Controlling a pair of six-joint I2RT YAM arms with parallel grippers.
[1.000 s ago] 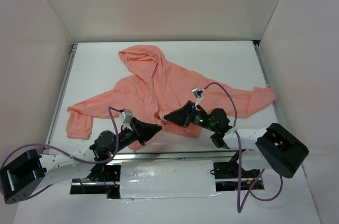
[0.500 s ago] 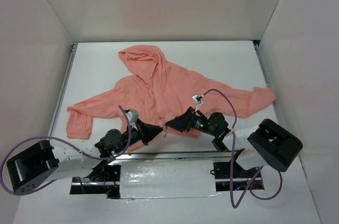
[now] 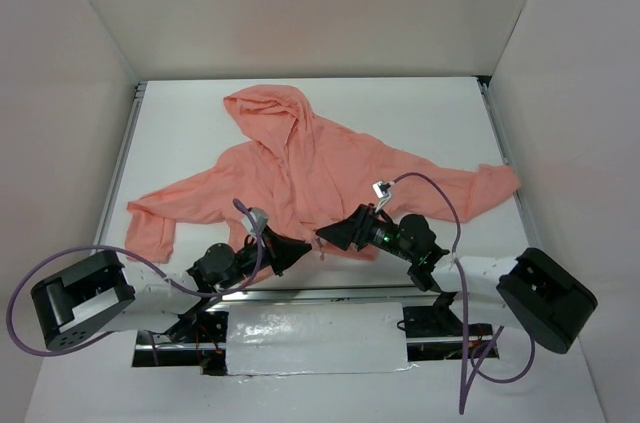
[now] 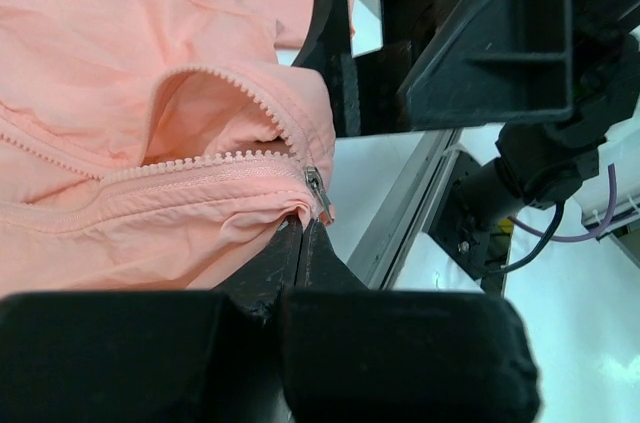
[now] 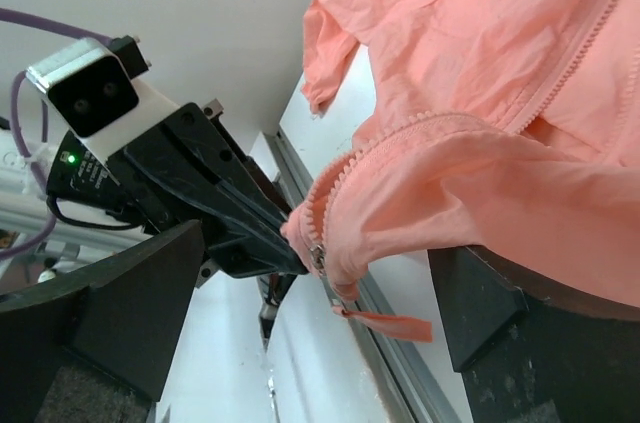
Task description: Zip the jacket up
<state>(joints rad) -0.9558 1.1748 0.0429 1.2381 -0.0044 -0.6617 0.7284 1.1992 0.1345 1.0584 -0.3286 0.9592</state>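
My right gripper keeps going toward the pull tab's loose end (image 5: pixel 422 330) and closes there, because the pink pull tab (image 5: pixel 385 322) is hanging clear of the jacket's hem, between the open fingers.
The salmon-pink jacket (image 3: pixel 300 163) lies spread on the white table, hood toward the far wall and front partly open. My left gripper (image 3: pixel 303 246) is shut on its bottom hem, just below the metal zipper slider (image 4: pixel 316 187). In the left wrist view the fingertips (image 4: pixel 300 233) pinch the fabric. My right gripper (image 3: pixel 323 234) faces it from the right, jaws wide open. In the right wrist view the hem (image 5: pixel 420 193) drapes over one finger (image 5: pixel 500 313), and the slider (image 5: pixel 318 256) and a pink pull tab (image 5: pixel 390 323) hang between the fingers.
A metal rail (image 3: pixel 300 293) runs along the table's near edge, right under both grippers. White walls enclose the table on three sides. A silver taped panel (image 3: pixel 315 338) sits between the arm bases. The jacket's sleeves (image 3: pixel 150 218) reach out left and right.
The right gripper's jaws have opened wide. Both grippers have shifted slightly toward the near edge. The left gripper stays shut on the hem.
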